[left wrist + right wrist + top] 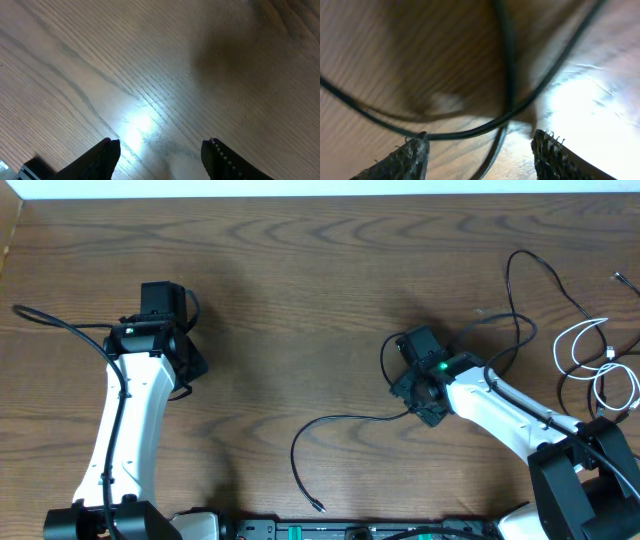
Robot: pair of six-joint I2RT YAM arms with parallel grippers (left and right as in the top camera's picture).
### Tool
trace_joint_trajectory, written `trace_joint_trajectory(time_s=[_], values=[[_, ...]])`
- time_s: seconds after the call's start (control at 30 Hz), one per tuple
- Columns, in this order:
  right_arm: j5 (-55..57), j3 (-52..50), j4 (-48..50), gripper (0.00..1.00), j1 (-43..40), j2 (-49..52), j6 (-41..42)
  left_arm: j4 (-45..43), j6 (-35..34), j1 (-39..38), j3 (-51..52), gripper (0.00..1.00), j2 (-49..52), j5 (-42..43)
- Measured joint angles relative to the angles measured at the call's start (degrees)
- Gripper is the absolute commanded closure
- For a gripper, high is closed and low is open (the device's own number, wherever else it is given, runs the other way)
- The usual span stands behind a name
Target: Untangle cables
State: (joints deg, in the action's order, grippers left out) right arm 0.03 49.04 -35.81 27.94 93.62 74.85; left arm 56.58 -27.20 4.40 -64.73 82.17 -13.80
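Note:
Parts of the black cable cross (506,118) at the open fingers of my right gripper. I should take hold of the black cable next to the crossing and pull it toward the white cable (607,368).
A black cable (340,422) curves across the wooden table from my right gripper (425,392) down to a plug end (318,506) near the front edge. Another thin black cable (520,290) loops at the right, beside a coiled white cable (595,355). In the right wrist view, black cable strands (505,75) cross just ahead of and between my open fingers (480,147); nothing is gripped. My left gripper (175,345) is far to the left, open over bare wood (160,150), with no cable near it.
The wooden table (320,270) runs to a pale wall at the back. A thicker black wire (50,320) of the left arm arcs at the far left. The arm bases stand at the front edge.

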Motion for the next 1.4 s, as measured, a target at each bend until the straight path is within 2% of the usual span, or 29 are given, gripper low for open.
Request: trace_joint_trajectory(time_s=[0.07,0.17,0.23,0.73,0.8,0.9,1.07,1.4], values=[[0.76,0.0,-0.17,0.38,0.0,0.0,3.23,0.0,0.0,0.0,0.0,0.42,0.0,0.0],[1.9,0.0,-0.02,0.31,-0.02,0.0,8.11,0.0,0.0,0.0,0.0,0.42,0.0,0.0],[2.45,0.0,0.22,0.3,-0.02,0.0,10.12,0.0,0.0,0.0,0.0,0.42,0.0,0.0],[6.36,0.2,-0.98,0.46,-0.13,1.75,14.6,0.02,0.0,0.0,0.0,0.42,0.0,0.0],[6.56,0.55,-1.95,0.52,-0.13,2.25,14.23,0.0,-0.02,0.0,0.0,0.42,0.0,0.0],[6.93,0.96,-3.76,0.77,-0.11,2.69,12.87,0.0,0.0,0.0,0.0,0.42,0.0,0.0],[7.43,0.98,-6.21,0.99,-0.13,2.86,8.85,0.0,0.0,0.0,0.0,0.42,0.0,0.0],[7.63,1.01,-6.84,0.99,-0.66,2.86,1.92,0.0,-0.02,0.0,0.0,0.42,0.0,0.0]])
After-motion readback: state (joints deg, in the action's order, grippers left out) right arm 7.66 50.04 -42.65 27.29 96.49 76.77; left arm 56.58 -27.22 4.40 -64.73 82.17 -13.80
